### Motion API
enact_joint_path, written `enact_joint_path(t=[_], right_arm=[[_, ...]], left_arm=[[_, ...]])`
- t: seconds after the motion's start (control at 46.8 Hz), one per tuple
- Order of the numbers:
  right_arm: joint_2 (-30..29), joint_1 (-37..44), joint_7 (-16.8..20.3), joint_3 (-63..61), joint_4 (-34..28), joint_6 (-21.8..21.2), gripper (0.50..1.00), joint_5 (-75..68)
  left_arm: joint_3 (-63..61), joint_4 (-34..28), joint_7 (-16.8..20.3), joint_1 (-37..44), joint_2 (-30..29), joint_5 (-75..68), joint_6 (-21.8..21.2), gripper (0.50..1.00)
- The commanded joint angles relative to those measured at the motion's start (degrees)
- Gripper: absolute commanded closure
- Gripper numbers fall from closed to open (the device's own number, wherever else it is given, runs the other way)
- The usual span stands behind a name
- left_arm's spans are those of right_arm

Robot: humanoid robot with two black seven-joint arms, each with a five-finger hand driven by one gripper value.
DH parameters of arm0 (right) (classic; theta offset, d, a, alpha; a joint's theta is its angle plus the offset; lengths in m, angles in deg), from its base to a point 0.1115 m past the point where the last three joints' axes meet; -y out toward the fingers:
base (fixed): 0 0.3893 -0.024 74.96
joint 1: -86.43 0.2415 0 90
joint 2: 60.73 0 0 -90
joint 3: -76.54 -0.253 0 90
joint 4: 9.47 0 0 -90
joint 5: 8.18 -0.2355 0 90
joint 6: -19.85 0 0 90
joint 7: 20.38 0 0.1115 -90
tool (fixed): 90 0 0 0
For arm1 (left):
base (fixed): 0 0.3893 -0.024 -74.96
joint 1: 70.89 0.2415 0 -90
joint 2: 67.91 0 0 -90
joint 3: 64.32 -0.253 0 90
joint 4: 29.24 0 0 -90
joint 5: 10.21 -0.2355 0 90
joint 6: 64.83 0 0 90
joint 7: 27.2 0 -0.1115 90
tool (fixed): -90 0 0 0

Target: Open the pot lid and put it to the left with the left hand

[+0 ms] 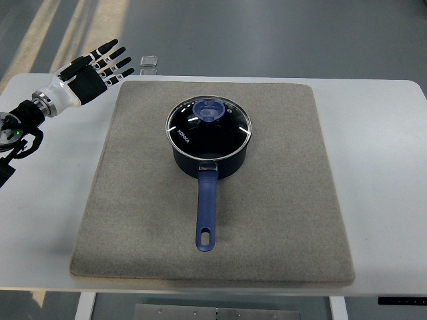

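The glass lid point(212, 141) shows only even darkness through it, so I should expect the dark blue pot point(227, 165) to be empty when I raise the lid.
A dark blue pot point(208, 148) stands on the grey mat point(280, 200), its long blue handle point(206, 213) pointing toward the near edge. A glass lid point(209, 125) with a blue knob point(209, 111) rests on the pot. My left hand point(103, 67) hovers over the table's far left corner, well to the left of the pot, with its fingers spread and nothing held. My right hand does not show.
The mat lies on a white table point(387, 167). A small clear object point(149, 63) sits at the table's far edge just right of my left hand's fingertips. Bare mat point(127, 180) extends left of the pot.
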Motion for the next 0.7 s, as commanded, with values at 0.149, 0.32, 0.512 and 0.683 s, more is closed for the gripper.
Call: enact_joint_path(t=[0.149,0.32,0.512,0.683], right_arm=[[0.0,0.0,0.0,0.0,0.0,0.0,0.585,0.0],[0.0,0.0,0.0,0.0,0.0,0.0,0.585,0.0],[0.0,0.0,0.0,0.0,0.0,0.0,0.585,0.0],[0.0,0.0,0.0,0.0,0.0,0.0,0.585,0.0]], left_arm=[[0.1,0.0,0.0,-0.1,0.1,0.0,0.0,0.508],[0.0,0.0,-0.1,-0.5,0.0,-0.1,-1.2,0.508],[0.0,0.1,0.0,-0.9,0.0,-1.5,-3.2,0.506],[1.2,0.4,1.2,-2.1,0.1,-16.0,1.6,0.508]])
